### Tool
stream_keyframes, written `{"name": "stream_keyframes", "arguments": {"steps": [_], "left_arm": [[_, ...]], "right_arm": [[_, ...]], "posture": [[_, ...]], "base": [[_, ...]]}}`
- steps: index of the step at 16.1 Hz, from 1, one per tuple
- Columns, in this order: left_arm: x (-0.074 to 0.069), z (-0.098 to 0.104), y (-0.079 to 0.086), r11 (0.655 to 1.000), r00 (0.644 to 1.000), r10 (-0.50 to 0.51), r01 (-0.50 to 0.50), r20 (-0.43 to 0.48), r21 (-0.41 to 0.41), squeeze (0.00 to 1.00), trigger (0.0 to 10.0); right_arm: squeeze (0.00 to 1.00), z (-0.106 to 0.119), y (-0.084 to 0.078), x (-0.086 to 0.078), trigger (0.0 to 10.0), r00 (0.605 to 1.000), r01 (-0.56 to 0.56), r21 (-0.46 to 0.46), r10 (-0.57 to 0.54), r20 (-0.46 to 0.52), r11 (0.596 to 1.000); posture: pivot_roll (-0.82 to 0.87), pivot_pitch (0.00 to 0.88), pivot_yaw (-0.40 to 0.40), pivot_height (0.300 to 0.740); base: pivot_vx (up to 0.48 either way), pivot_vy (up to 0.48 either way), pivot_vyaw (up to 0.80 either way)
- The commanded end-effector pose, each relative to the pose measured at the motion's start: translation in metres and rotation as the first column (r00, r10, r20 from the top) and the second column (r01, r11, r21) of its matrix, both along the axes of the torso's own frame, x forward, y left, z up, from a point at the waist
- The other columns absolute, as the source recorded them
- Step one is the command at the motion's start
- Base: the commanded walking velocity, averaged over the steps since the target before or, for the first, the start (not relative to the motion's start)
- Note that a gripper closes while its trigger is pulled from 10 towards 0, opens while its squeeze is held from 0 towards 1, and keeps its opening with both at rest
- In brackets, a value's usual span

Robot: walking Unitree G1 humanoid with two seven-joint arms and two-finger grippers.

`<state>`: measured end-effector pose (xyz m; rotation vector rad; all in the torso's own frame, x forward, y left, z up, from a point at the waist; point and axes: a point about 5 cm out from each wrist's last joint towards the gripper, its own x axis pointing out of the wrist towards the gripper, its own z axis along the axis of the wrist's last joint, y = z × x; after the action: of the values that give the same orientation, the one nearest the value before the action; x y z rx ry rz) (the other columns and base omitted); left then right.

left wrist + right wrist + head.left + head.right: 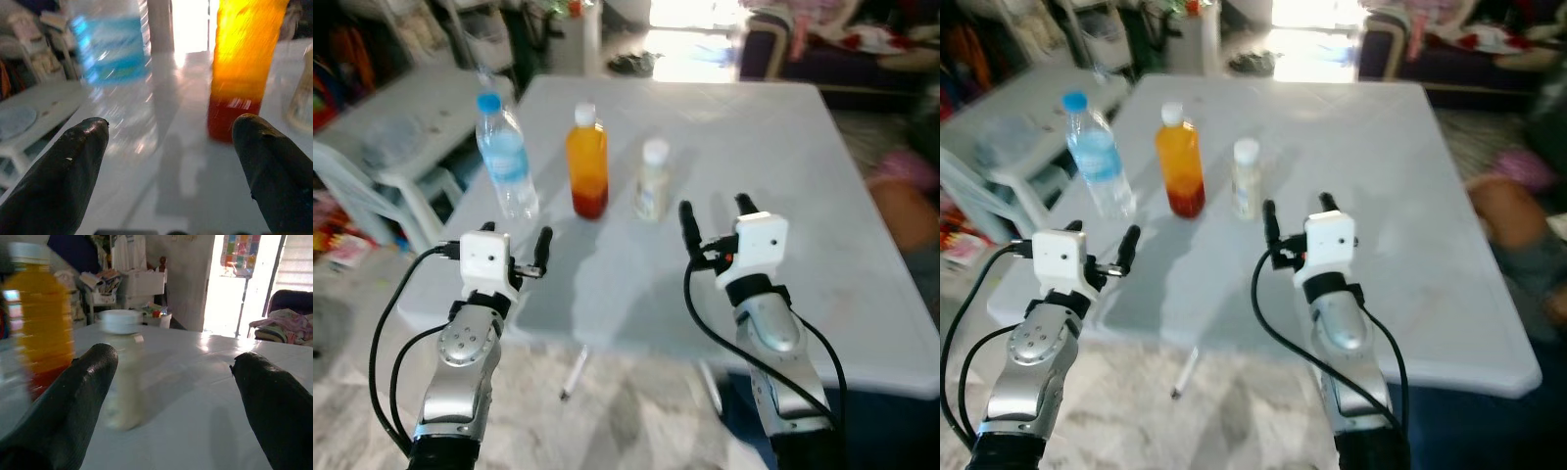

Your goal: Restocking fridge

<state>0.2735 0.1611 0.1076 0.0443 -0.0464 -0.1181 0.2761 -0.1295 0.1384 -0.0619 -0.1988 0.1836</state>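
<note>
The small white bottle (653,180) has a slim, straight body (651,196). It should stand up straight behind the fridge door's shelf rail when I lower it in.
Three bottles stand in a row on the white table (822,196): a clear water bottle (506,162) with a blue cap, an orange juice bottle (587,162) with a white cap, and a small white bottle (652,181). My left gripper (517,240) is open at the table's near edge, just short of the water bottle. In its wrist view the water bottle (110,44) and juice bottle (242,63) stand ahead between the fingers (63,181). My right gripper (716,213) is open over the table, right of the small white bottle (122,377) and apart from it.
A second white table (401,137) stands to the left, with a white chair frame (352,191) beside it. A dark sofa (862,49) lies beyond the table's far right corner. A blurred pink and orange shape (901,206) sits by the table's right edge.
</note>
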Motion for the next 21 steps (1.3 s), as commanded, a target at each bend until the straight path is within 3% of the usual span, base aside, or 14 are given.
{"name": "stream_keyframes", "arguments": {"steps": [1, 11, 21], "left_arm": [[0.002, 0.005, -0.009, 1.0, 1.0, -0.015, 0.016, 0.023, -0.021, 0.0, 10.0], [-0.003, 0.007, 0.005, 0.997, 0.998, 0.062, -0.063, 0.034, 0.04, 0.0, 10.0], [-0.008, 0.009, 0.011, 0.995, 0.998, 0.064, -0.066, 0.024, 0.074, 0.0, 10.0]], "right_arm": [[0.0, -0.001, -0.012, -0.001, 10.0, 0.999, 0.036, -0.011, -0.036, 0.0, 0.999], [0.0, -0.002, -0.005, -0.001, 10.0, 1.0, -0.023, 0.003, 0.023, -0.01, 1.0], [0.0, 0.015, 0.003, 0.041, 10.0, 0.993, -0.118, -0.038, 0.118, 0.0, 0.992]], "posture": [[0.03, 0.0, 0.028, 0.74], [0.04, 0.018, 0.039, 0.74], [0.1, 0.057, 0.045, 0.74]], "base": [[0.0, 0.0, 0.76], [0.0, 0.0, 0.0], [0.0, 0.0, 0.0]]}}
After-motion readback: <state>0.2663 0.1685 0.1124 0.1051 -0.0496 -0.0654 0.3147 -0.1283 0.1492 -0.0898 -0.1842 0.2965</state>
